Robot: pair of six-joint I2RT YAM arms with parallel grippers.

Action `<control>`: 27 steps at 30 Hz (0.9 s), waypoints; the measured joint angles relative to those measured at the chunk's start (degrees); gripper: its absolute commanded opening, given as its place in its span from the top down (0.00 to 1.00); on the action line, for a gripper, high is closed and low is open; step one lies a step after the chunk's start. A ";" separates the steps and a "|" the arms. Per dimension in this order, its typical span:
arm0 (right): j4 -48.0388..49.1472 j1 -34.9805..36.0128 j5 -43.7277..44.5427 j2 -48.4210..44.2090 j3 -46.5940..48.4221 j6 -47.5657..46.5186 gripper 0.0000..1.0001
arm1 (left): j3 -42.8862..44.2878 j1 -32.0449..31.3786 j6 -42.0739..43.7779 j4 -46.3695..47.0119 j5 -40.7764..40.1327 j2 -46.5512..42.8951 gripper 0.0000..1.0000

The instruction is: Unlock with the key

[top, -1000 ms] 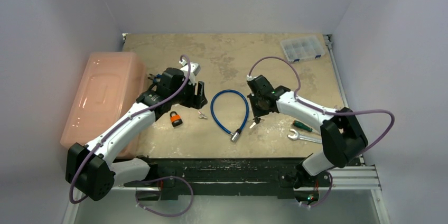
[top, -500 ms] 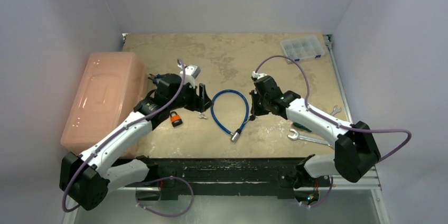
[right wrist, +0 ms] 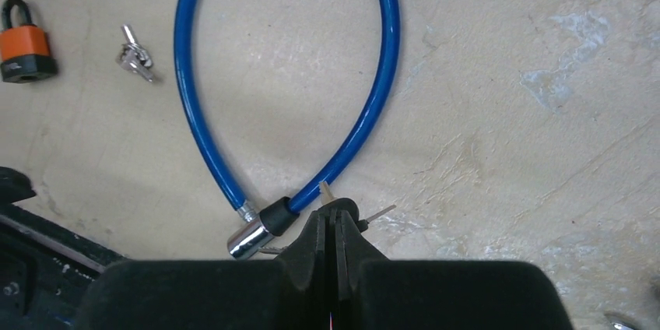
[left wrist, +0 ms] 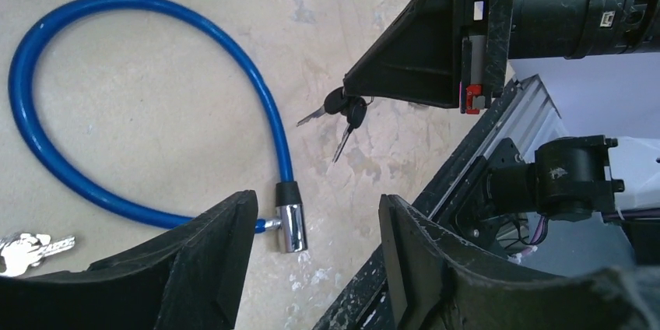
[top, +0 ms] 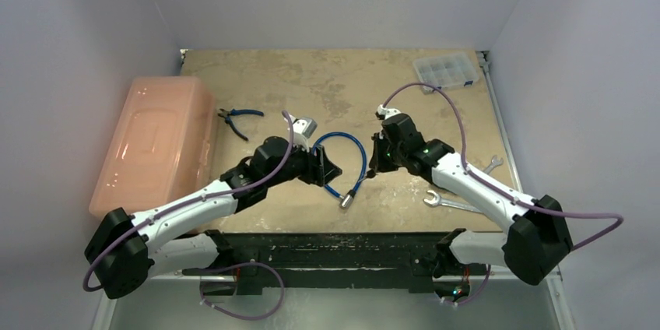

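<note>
I can see that a key blade sticks out free toward my open left gripper. I should continue to hold the keys with my right gripper until my left gripper closes on that blade.
A blue cable lock lies looped on the table, its chrome lock head toward the front edge. My right gripper is shut on a bunch of black-headed keys and holds them just right of the lock head. It also shows in the top view. My left gripper is open and empty, with its jaws above the cable loop, behind the lock head. The held keys hang beyond it.
An orange padlock and a small silver key bunch lie left of the cable. A pink bin stands at the left, with pliers beside it. A clear organiser is at the back right. Wrenches lie front right.
My left arm has swung right and forward, from beside the padlock to over the cable loop. My right arm has risen a little, its gripper staying by the cable.
</note>
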 measured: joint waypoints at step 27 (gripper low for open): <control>-0.46 0.00 -3.15 -7.10 0.61 3.91 1.00 | -5.79 -3.30 -1.79 28.74 10.21 13.38 0.48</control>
